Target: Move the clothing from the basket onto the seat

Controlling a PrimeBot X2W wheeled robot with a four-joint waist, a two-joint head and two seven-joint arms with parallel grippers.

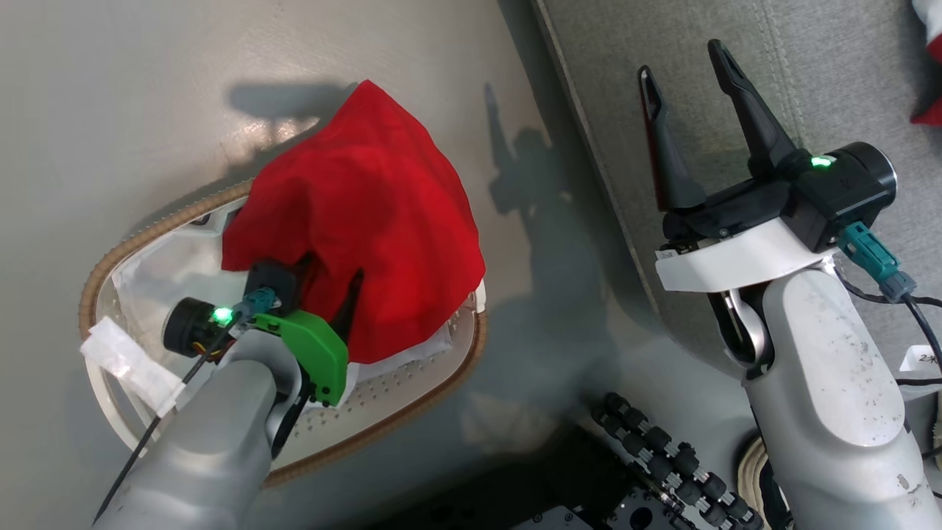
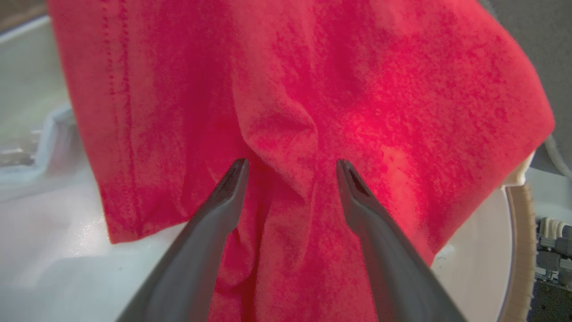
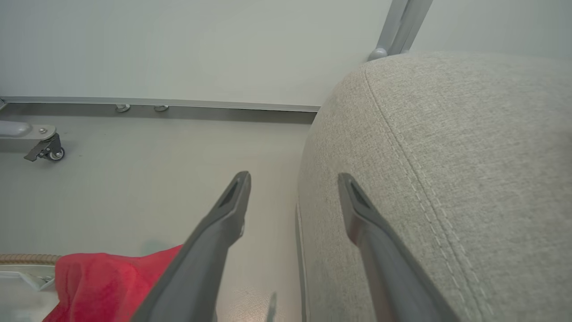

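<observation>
White liner (image 1: 172, 278) looks smooth next to the red clothing (image 1: 380, 221), so I expect the basket to be empty apart from its liner once I lift the clothing out.
A bright red piece of clothing (image 1: 375, 199) lies heaped over the far half of the basket (image 1: 412, 412), an oval cream tub with a brown woven rim, standing on the floor. My left gripper (image 1: 324, 283) reaches into the basket, open, its fingers pressed into the cloth. In the left wrist view a raised fold of the clothing (image 2: 357, 89) sits between the spread tips of the left gripper (image 2: 292, 163). My right gripper (image 1: 683, 62) hangs open and empty over the edge of the grey seat (image 1: 824, 73). The right wrist view shows the right gripper (image 3: 293, 175) straddling the seat's rounded corner (image 3: 447, 156).
The basket's white liner (image 1: 169, 272) shows at the left. A scrap of red and white fabric (image 1: 929, 73) lies on the seat at the top right edge. My base with black rollers (image 1: 662, 464) is at the bottom. A caster (image 3: 49, 152) stands near the wall.
</observation>
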